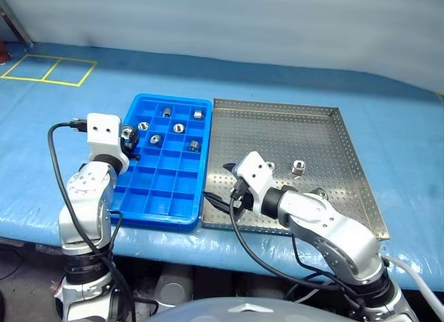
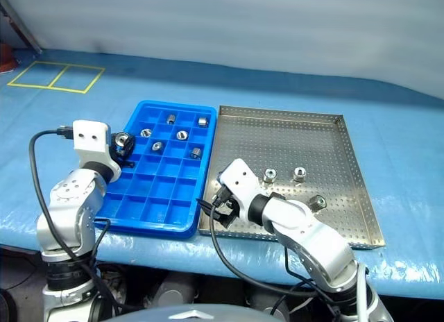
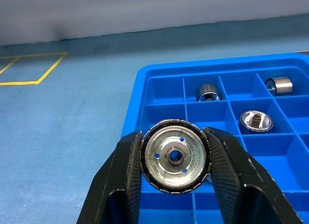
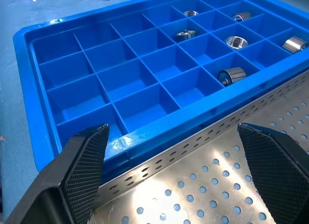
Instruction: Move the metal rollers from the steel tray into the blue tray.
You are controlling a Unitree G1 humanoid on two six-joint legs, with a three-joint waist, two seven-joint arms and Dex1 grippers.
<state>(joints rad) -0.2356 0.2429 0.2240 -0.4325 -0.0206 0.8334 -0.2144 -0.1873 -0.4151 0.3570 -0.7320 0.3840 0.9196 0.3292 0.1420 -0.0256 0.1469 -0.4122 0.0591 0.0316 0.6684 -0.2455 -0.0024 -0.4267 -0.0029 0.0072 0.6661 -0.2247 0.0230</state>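
The metal roller [image 2: 123, 139] hangs upright next to an empty compartment of the blue tray [image 4: 131, 25]. My left gripper should keep moving it inward and down until it is inside.
My left gripper [image 1: 129, 137] is shut on a metal roller [image 3: 175, 155], held over the left edge of the blue tray [image 1: 170, 197]. Several more rollers [image 1: 178, 127] lie in the tray's far compartments, and the near ones are bare. To the right of it sits the steel tray [image 1: 291, 128], with three rollers [image 2: 300, 173] in its near half. My right gripper [image 4: 174, 132] stands open with nothing between its fingers. It hovers over the steel tray's near left corner, beside the blue tray's rim, and points toward the blue tray.
Both trays rest on a table covered in blue sheeting [image 1: 402, 148]. Yellow tape squares [image 1: 48, 69] mark the far left. Black cables [image 1: 59, 169] loop beside each arm near the table's front edge.
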